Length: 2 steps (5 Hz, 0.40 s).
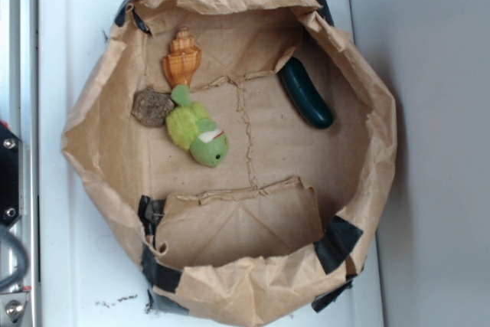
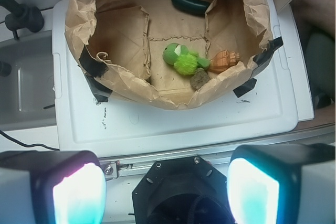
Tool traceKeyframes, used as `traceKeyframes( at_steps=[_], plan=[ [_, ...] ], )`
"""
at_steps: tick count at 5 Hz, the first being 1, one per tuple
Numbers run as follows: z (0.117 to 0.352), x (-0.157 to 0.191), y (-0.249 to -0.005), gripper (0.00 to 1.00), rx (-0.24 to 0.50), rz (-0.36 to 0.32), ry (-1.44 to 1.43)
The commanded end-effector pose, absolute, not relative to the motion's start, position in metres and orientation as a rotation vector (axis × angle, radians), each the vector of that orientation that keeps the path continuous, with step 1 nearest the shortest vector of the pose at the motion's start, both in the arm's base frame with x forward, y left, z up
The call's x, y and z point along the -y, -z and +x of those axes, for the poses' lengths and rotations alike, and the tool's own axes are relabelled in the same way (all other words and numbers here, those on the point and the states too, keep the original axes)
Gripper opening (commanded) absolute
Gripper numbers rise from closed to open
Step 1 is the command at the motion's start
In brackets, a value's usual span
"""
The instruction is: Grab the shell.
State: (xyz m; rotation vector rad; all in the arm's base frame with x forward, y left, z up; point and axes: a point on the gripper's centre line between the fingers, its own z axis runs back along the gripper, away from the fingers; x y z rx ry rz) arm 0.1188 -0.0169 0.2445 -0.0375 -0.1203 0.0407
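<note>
The shell points across the gripper's opening and the green plush (image 2: 207, 64) is against the shell's end, so the robot's gripper should turn and move down astride the shell's ribbed sides (image 2: 224, 61).
The shell (image 1: 182, 57) is an orange-tan ribbed conch lying inside the brown paper bag basin (image 1: 99, 143), near its upper left wall. In the wrist view the shell (image 2: 224, 60) lies at the right side of the bag, next to the green plush. My gripper (image 2: 165, 192) is open, its two glowing pads (image 2: 79, 195) wide apart with nothing between them. It hangs high above the white surface, well short of the bag. The gripper is out of the exterior view.
A green plush toy (image 1: 197, 129) lies just below the shell, and a flat grey-brown lump (image 1: 151, 107) touches its left side. A dark green cucumber-like object (image 1: 305, 93) rests at the bag's right. The crumpled paper walls (image 2: 157, 95) stand up all round. A black mount (image 1: 8, 174) sits at the left edge.
</note>
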Motion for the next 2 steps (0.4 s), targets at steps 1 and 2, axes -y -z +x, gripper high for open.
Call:
traceKeyframes(
  at_steps=[1, 2],
  plan=[
    [0.119, 0.017, -0.244, 1.0, 0.12, -0.038, -0.041],
    [0.169, -0.01, -0.219, 1.0, 0.056, -0.023, -0.046]
  ],
)
